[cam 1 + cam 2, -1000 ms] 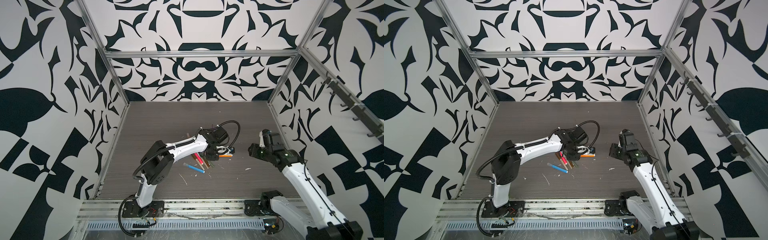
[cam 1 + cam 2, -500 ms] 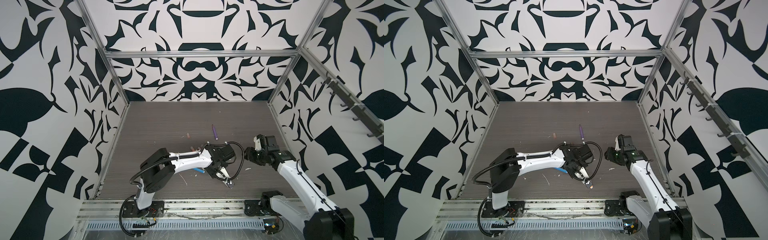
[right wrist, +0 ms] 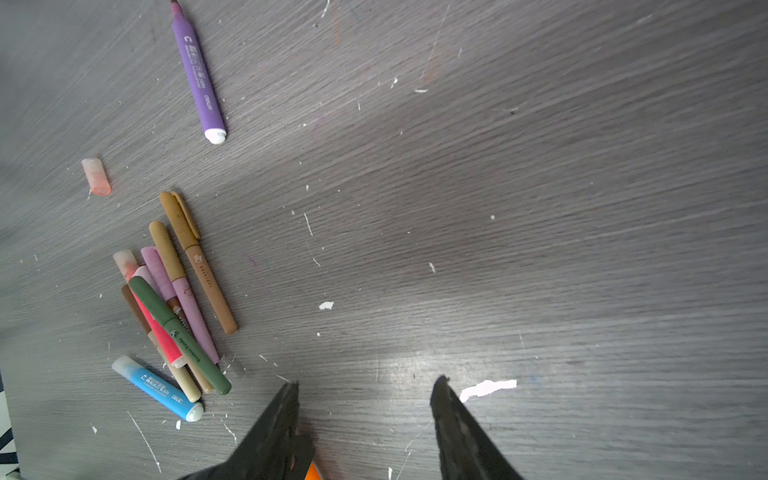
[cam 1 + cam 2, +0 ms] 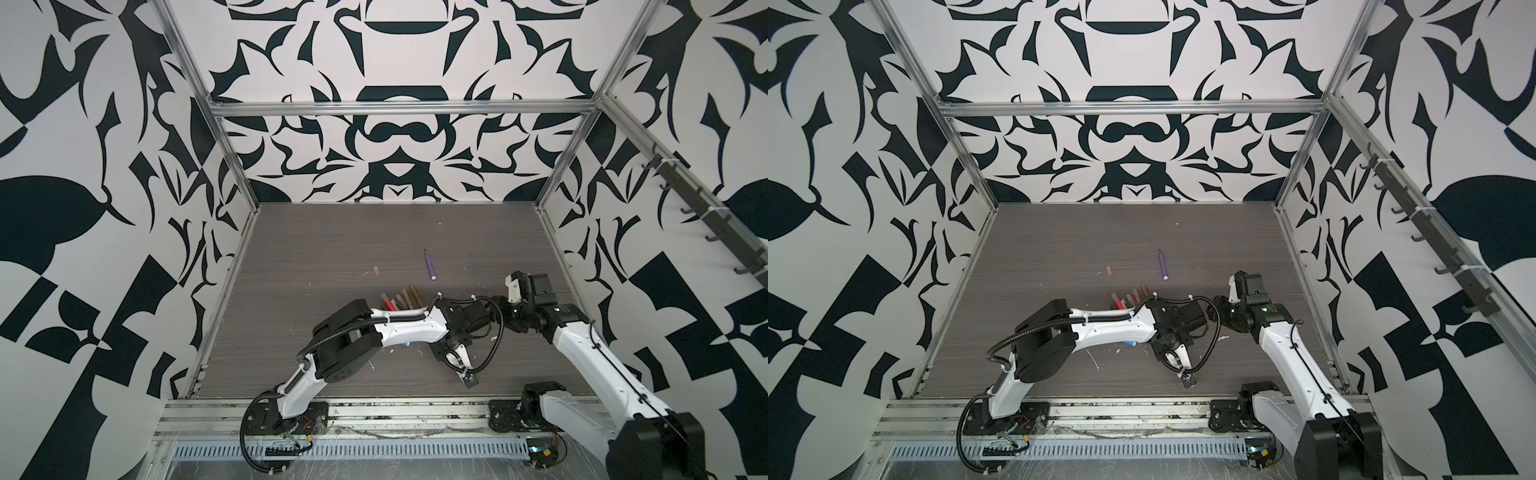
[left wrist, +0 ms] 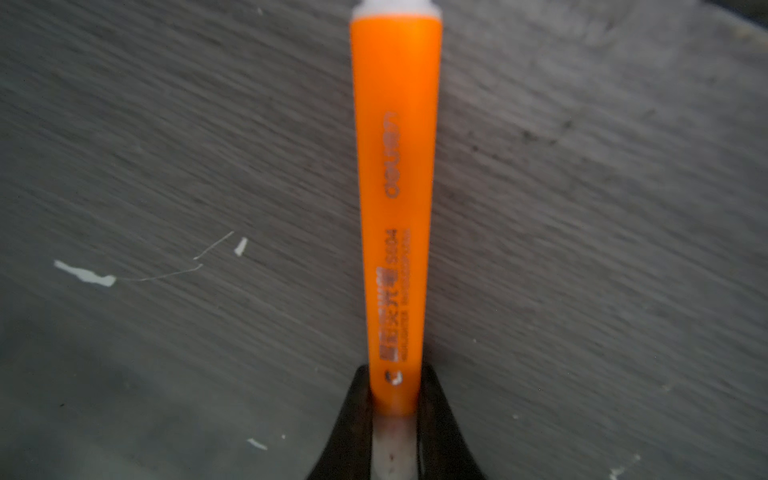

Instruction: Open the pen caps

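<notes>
The orange pen is clamped in my left gripper across the cap's seam (image 5: 394,412), so my right gripper should first take the white-plugged end (image 5: 397,9), and then my left gripper should take only the cap.
My left gripper (image 5: 392,399) is shut on an orange pen (image 5: 395,187). Its fingers (image 5: 353,419) clamp the end where the pale pen cap (image 5: 392,449) sits, and the pen's white-plugged end points away. My right gripper (image 3: 365,386) stands open above bare table, with a sliver of the orange pen (image 3: 311,473) beside one finger. In both top views the two wrists meet at the front right, where the left arm (image 4: 411,330) reaches across to the right arm (image 4: 577,345). A loose cap (image 3: 96,176) (image 4: 377,271) lies alone.
A pile of capped pens (image 3: 178,307) (image 4: 401,299) (image 4: 1133,299) lies mid-table, a blue pen (image 3: 160,388) beside it. An uncapped purple pen (image 3: 199,75) (image 4: 429,264) lies farther back. White flecks and a paper scrap (image 3: 488,388) dot the table. Patterned walls close three sides.
The left arm has carried the orange pen from the pile to the front right. The right gripper has come in toward it. The left arm is farther right than half a second ago.
</notes>
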`<state>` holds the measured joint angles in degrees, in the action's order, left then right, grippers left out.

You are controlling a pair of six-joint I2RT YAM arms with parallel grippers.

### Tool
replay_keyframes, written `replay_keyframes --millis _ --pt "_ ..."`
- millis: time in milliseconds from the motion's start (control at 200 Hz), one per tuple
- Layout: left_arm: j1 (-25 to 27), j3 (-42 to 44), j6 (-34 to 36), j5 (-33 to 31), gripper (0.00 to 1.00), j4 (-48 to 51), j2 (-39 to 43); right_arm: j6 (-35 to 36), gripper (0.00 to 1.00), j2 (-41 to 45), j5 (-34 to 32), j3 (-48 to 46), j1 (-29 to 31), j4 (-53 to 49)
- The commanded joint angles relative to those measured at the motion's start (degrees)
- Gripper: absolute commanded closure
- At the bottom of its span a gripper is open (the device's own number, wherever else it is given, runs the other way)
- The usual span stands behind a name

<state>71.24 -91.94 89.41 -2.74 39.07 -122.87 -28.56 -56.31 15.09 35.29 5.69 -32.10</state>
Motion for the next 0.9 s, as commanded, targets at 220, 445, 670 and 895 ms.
replay_keyframes --millis 220,445,670,895 --pt "0.0 -1.7 -1.1 1.1 0.39 2.6 -1.1 -0.1 0.45 0.6 0.5 -0.7 -0.2 1.4" --pt "0.5 -0.9 -5.3 0.7 0.39 0.5 4.0 -0.5 0.44 0.6 2.2 -1.0 -0.2 0.6" --pt "0.6 8.0 -22.7 3.2 0.41 -10.3 23.5 -1.4 0.46 -1.2 10.9 -5.0 0.9 1.6" --pt "-1.8 31.9 -58.5 -2.7 0.38 -37.3 48.8 -6.5 0.48 1.5 0.6 -5.0 23.8 -3.1"
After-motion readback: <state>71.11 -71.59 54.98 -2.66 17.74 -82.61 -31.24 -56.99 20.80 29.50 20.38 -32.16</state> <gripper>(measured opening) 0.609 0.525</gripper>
